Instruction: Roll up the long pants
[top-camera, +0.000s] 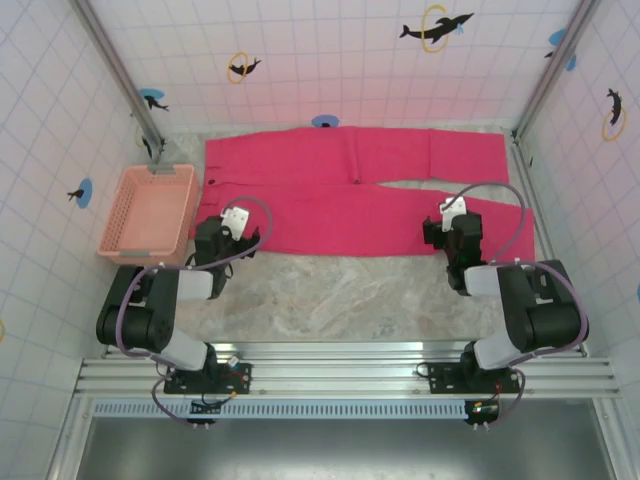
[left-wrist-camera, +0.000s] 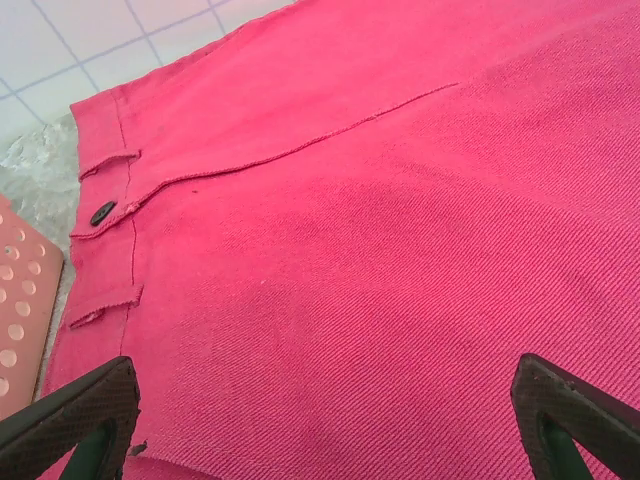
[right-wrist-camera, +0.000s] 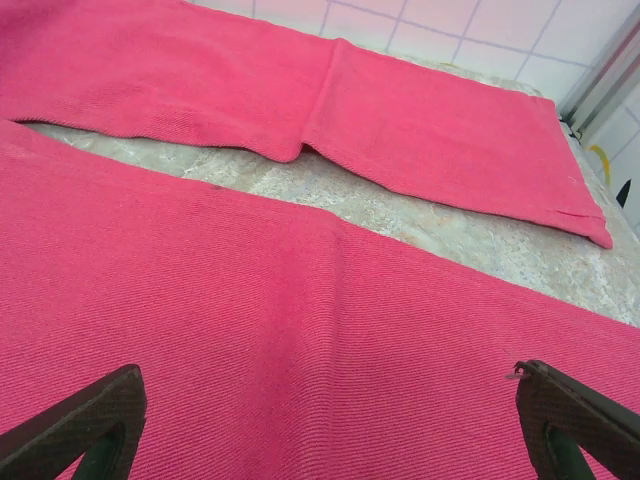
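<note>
Flat cloth (top-camera: 270, 215) beyond the pants' near edge lies under my left gripper's open fingers where they point, so next I turn them back down and pinch the hem (top-camera: 266, 251) beside the waist first.
The long pants (top-camera: 360, 190) lie flat across the far half of the table, bright pink-red, waist at the left and both legs running right with a narrow gap between them. My left gripper (top-camera: 228, 228) hovers over the near edge by the waist, jaws wide open. From the left wrist view the waistband, belt loops and a dark button (left-wrist-camera: 103, 212) show above the open left gripper (left-wrist-camera: 325, 420). My right gripper (top-camera: 448, 232) stands open over the near leg (right-wrist-camera: 300, 330). The far leg (right-wrist-camera: 420, 130) lies beyond a strip of bare table.
A salmon-pink lattice basket (top-camera: 148, 212) stands at the left, close beside my left gripper. Tiled walls and metal posts close in the back and sides. The marble table (top-camera: 350, 290) runs bare between the pants and the arm bases.
</note>
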